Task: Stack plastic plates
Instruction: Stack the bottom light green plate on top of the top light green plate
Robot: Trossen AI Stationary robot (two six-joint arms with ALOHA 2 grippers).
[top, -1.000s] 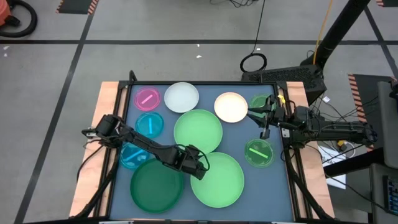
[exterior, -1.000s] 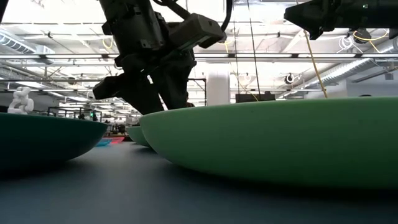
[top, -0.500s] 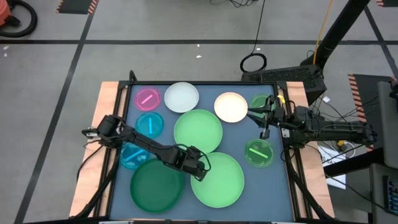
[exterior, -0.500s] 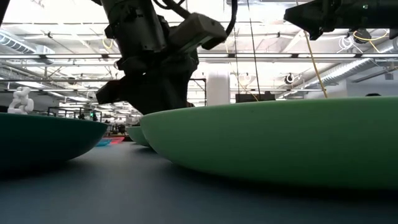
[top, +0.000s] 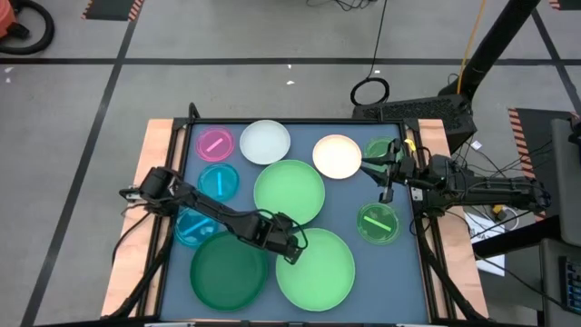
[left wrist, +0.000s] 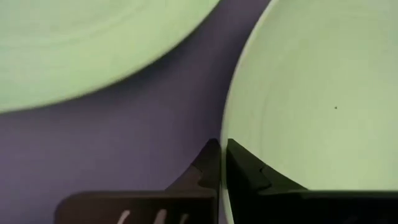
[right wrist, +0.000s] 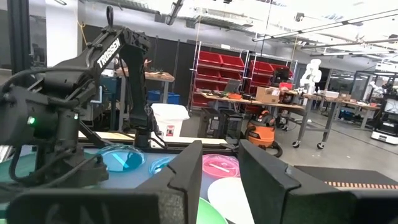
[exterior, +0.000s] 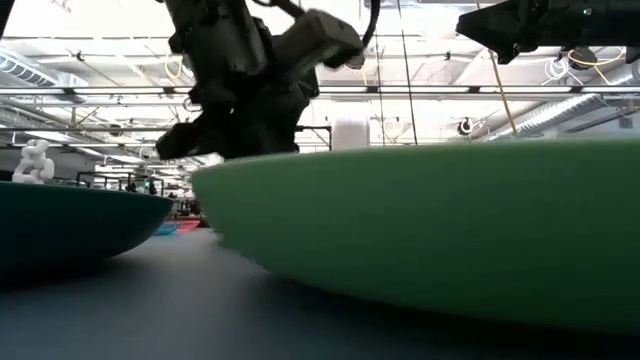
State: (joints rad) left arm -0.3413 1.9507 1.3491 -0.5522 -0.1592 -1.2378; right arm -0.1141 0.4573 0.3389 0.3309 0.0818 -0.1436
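Observation:
I should go on carrying the plate until it's over the other light green one, because my left gripper is pinching the front light green plate's rim [left wrist: 225,124] and the matching middle plate [top: 290,189] is empty.
Two large light green plates lie on the blue-grey table, one in the middle [top: 289,191] and one near the front [top: 318,268]; a large dark green plate [top: 227,271] sits left of the front one. My left gripper [top: 292,251] is shut on the front light green plate's [left wrist: 311,93] left rim. My right gripper [top: 385,184] hangs open and empty above the table's right side, between two small green plates [top: 378,223] [top: 381,148]. A white plate [top: 265,143], a cream one [top: 337,155], a pink one [top: 214,144] and two blue ones [top: 218,182] [top: 189,227] lie flat. My left gripper pinches the front light green plate's rim [left wrist: 225,132] on its left side, one finger [left wrist: 249,168] over the plate's inside and the other [left wrist: 202,168] outside. The fingers come slanting down from the table's left. In the low view the held side [exterior: 215,185] stands raised.
The table has a raised black frame [top: 290,123] and wooden side boards [top: 162,145]. Plates fill most of the surface; a bare strip [top: 349,204] runs between the middle plate and the right small green plates. The dark green plate [exterior: 70,225] lies close beside the held plate.
My left gripper has shut on the front light green plate's left rim. The plate's held side has come up, and the plate has shifted a little toward the table's left and near edges.

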